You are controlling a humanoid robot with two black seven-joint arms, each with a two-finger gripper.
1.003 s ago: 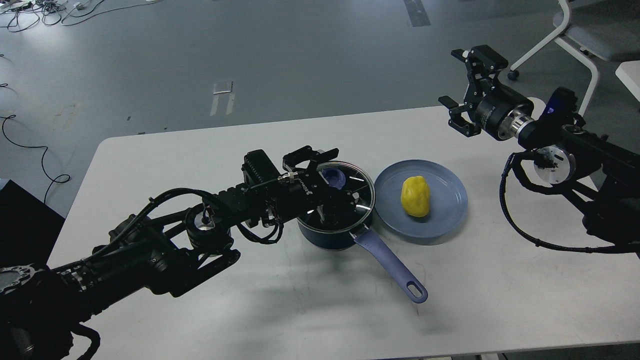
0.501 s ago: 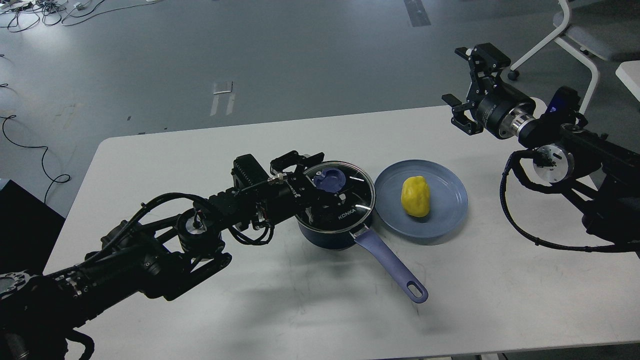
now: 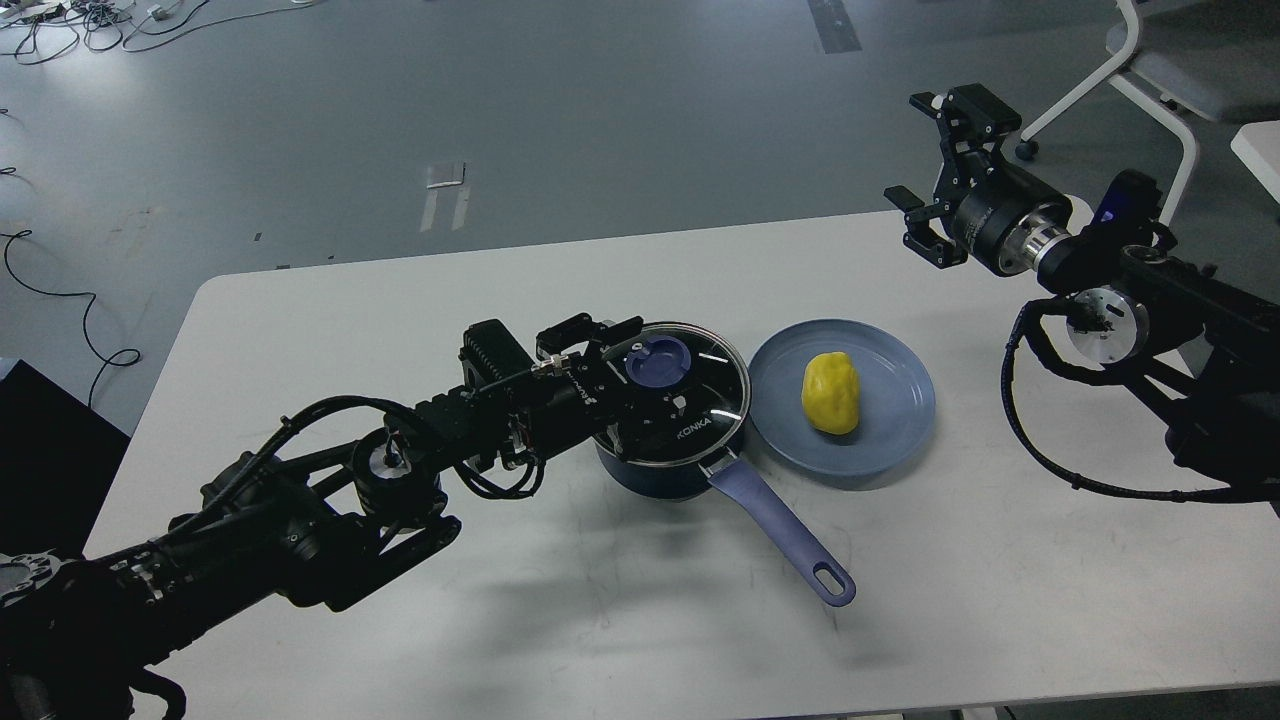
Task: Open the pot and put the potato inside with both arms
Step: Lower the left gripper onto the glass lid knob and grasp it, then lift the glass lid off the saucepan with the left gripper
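The pot [image 3: 657,482] should be empty when I lift the lid away, because only an even dark shows through the glass lid [image 3: 708,394].
A dark blue pot [image 3: 655,478] stands mid-table with a glass lid [image 3: 712,400] on it, a blue knob [image 3: 657,362] on top and a lavender handle [image 3: 790,540] pointing to the front right. A yellow potato [image 3: 831,392] lies on a blue plate [image 3: 900,420] just right of the pot. My left gripper [image 3: 622,375] is open at the lid's left edge, its fingers on either side of the knob and holding nothing. My right gripper [image 3: 920,160] is open and empty, raised above the table's far right corner.
The white table [image 3: 400,290] ends near the top of the view, with grey floor beyond. A white chair [image 3: 1160,70] stands at the far right behind my right arm. Cables lie on the floor at the far left.
My left gripper has moved slightly to the left and down, staying over the lid's left part, around the knob. The lid has stayed on the pot. My right gripper has barely moved.
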